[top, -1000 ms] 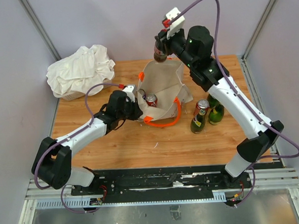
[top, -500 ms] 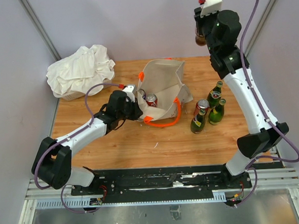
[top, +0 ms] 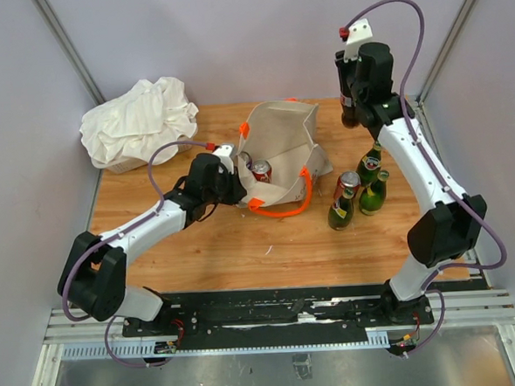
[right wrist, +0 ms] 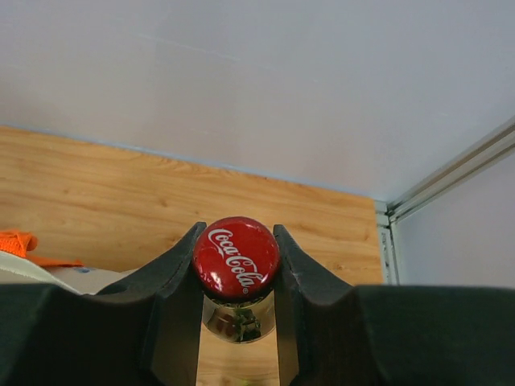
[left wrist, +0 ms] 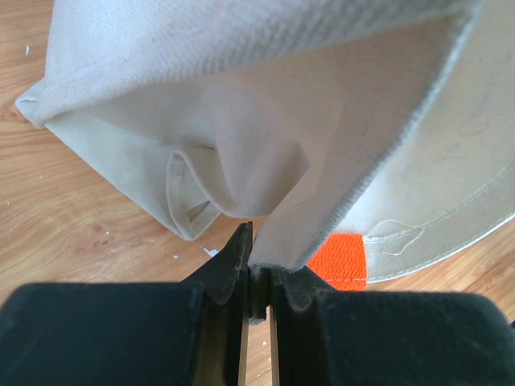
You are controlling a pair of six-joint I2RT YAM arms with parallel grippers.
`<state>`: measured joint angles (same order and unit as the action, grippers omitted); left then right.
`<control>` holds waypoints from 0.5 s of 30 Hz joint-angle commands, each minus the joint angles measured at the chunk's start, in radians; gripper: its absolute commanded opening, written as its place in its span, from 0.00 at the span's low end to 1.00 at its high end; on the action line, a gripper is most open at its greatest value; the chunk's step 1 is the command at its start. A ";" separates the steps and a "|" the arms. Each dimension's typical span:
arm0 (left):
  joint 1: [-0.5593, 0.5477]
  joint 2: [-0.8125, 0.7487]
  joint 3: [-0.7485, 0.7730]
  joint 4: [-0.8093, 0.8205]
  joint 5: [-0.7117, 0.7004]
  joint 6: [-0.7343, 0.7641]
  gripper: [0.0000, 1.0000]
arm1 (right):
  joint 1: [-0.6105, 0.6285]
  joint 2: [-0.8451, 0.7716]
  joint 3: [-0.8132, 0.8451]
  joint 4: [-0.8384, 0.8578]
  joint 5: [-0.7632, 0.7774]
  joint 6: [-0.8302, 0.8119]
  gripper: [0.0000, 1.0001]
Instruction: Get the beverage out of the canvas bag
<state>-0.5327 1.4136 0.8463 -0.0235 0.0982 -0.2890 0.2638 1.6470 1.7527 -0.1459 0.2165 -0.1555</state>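
I should go on lowering the cola bottle (top: 348, 110) with my right gripper, since it hangs upright and clear of the bag, until its base stands on the open wood (top: 341, 152) next to the bag.
The beige canvas bag (top: 282, 137) with orange handles (top: 283, 211) stands open mid-table. A red can (top: 260, 171) is inside it. My left gripper (top: 236, 182) is shut on the bag's near-left rim; in the left wrist view the canvas (left wrist: 241, 121) is pinched between the jaws of that gripper (left wrist: 259, 272). My right gripper (top: 347, 81) is shut on the neck of a cola bottle (top: 349, 114) and holds it in the air over the table's back right, clear of the bag. The right wrist view shows its red cap (right wrist: 236, 257) between the fingers.
Three green bottles (top: 369, 163) (top: 373, 195) (top: 340, 212) and a red can (top: 349, 182) stand right of the bag. A white cloth heap (top: 138, 121) lies back left. A metal frame post (top: 420, 104) bounds the back right corner.
My right arm has carried the cola bottle from above the bag's far edge to the right, then lower over the back right. The left gripper has kept hold of the bag.
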 commanded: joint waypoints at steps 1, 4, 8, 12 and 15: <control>0.004 0.029 0.019 -0.010 -0.048 0.017 0.12 | 0.003 -0.017 -0.019 0.204 -0.015 0.039 0.01; 0.005 0.023 0.018 -0.011 -0.050 0.013 0.13 | 0.003 -0.009 -0.103 0.252 -0.023 0.062 0.01; 0.005 0.005 0.015 -0.021 -0.072 0.013 0.12 | -0.003 0.006 -0.186 0.315 -0.059 0.097 0.01; 0.005 -0.017 0.011 -0.035 -0.103 0.013 0.13 | -0.005 0.028 -0.220 0.342 -0.068 0.122 0.01; 0.005 -0.034 0.010 -0.042 -0.117 0.012 0.13 | -0.005 0.042 -0.234 0.346 -0.063 0.129 0.01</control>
<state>-0.5327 1.4052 0.8501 -0.0319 0.0700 -0.2893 0.2634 1.7187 1.4963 -0.0113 0.1532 -0.0479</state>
